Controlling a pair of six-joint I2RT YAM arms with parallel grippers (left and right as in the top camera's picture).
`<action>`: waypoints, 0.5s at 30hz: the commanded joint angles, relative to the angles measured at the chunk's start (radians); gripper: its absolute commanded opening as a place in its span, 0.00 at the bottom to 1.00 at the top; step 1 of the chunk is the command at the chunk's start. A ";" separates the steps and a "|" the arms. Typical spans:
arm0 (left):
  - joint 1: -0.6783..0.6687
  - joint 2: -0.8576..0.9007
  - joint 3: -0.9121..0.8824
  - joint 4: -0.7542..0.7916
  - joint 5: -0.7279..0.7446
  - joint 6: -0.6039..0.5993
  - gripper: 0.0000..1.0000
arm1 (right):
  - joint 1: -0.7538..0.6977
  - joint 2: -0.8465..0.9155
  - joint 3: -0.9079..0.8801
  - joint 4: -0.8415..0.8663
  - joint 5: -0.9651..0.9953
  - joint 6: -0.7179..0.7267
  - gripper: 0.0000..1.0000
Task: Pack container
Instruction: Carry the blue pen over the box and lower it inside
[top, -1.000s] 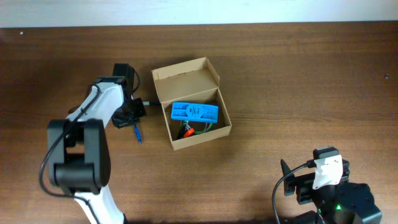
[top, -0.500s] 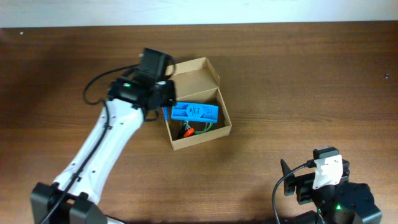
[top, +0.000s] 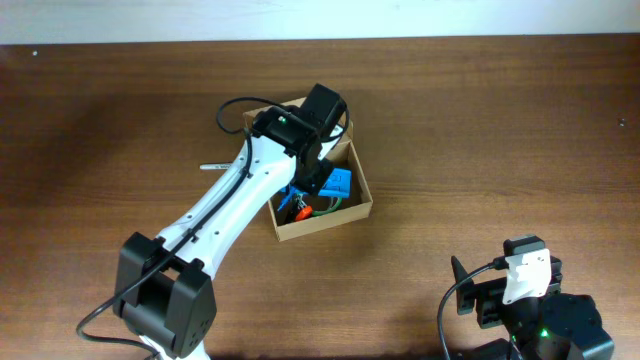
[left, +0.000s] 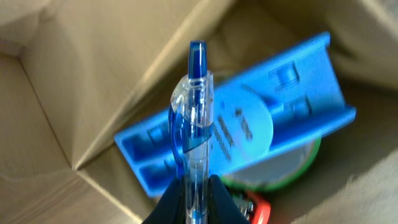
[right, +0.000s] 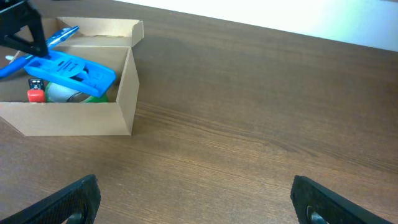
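Note:
My left gripper should turn the pen along the container's front side and lay it over the green-rimmed round item (top: 330, 207), because the pen points across the blue case (left: 236, 124).
The tan cardboard container (top: 325, 222) stands open at the table's middle, lid flap up at the back. Inside lie a flat blue plastic case (top: 340, 182), a green-rimmed round item (left: 283, 177) and a small red item (left: 260, 208). My left gripper (left: 196, 202) is shut on a blue and clear pen (left: 196, 106) and holds it over the container's inside, above the blue case (left: 267, 118). The right wrist view shows the container (right: 124, 106) at its far left, with the pen (right: 62, 34) above it. My right gripper (right: 199, 205) is open and empty, far from the container.
A thin grey stick-like item (top: 213, 167) lies on the table left of the container. My left arm (top: 230, 200) stretches from the front left across to the container. My right arm (top: 525, 295) rests at the front right corner.
My left arm has swung right from the table left of the container to over the container's inside, carrying the blue pen off the table. The right arm has not moved.

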 joint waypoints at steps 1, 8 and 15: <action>-0.010 0.008 0.028 -0.024 -0.022 0.130 0.16 | -0.006 -0.005 0.000 0.002 0.013 0.008 0.99; -0.065 0.008 0.027 -0.033 -0.070 0.280 0.24 | -0.006 -0.005 0.000 0.002 0.013 0.008 0.99; -0.090 0.008 0.027 -0.038 -0.077 0.244 0.47 | -0.006 -0.005 0.000 0.002 0.013 0.008 0.99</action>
